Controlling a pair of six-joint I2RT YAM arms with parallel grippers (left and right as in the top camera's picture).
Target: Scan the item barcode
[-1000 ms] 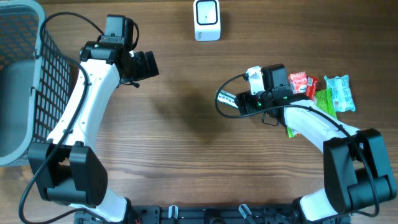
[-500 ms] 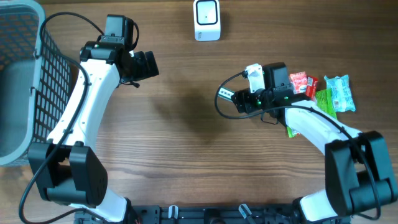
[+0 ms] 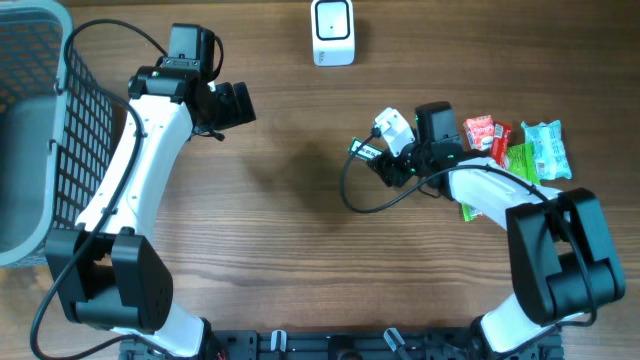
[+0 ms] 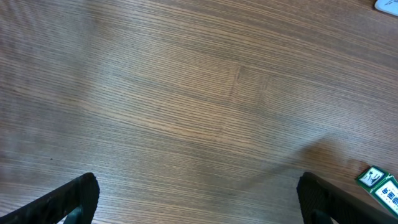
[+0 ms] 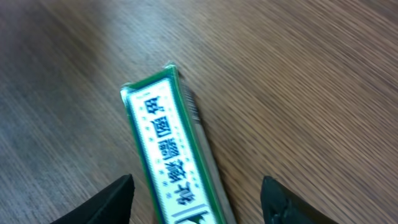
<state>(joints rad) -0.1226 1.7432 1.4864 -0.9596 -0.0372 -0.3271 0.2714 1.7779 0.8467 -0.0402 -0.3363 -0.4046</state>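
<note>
The green-and-white box (image 5: 169, 146) sits at a slant between the fingers of the robot's right gripper, so the robot should grip the box squarely on its long sides (image 5: 211, 165) before lifting it to the white scanner.
The item is a narrow green-and-white box (image 3: 363, 150) (image 5: 177, 155) with printed characters, on the wood right of centre. My right gripper (image 3: 378, 158) (image 5: 199, 202) is open and straddles it, a gap showing between each finger and the box. No barcode shows on the visible faces. The white scanner (image 3: 332, 32) stands at the far middle edge, well apart from the box. My left gripper (image 3: 236, 103) (image 4: 199, 199) hangs wide open over bare wood with nothing between its fingers. The box's corner (image 4: 379, 184) peeks in at the lower right of the left wrist view.
A grey wire basket (image 3: 40, 130) fills the left edge. Snack packets lie beside the right arm: red ones (image 3: 482, 132), a light blue one (image 3: 547, 148) and green ones (image 3: 520, 160). The right arm's black cable (image 3: 360, 200) loops over the table in front of the box.
My right wrist has turned, so its gripper now points toward the upper left, as the box already did. Its jaws have narrowed a little. The left arm has not moved.
</note>
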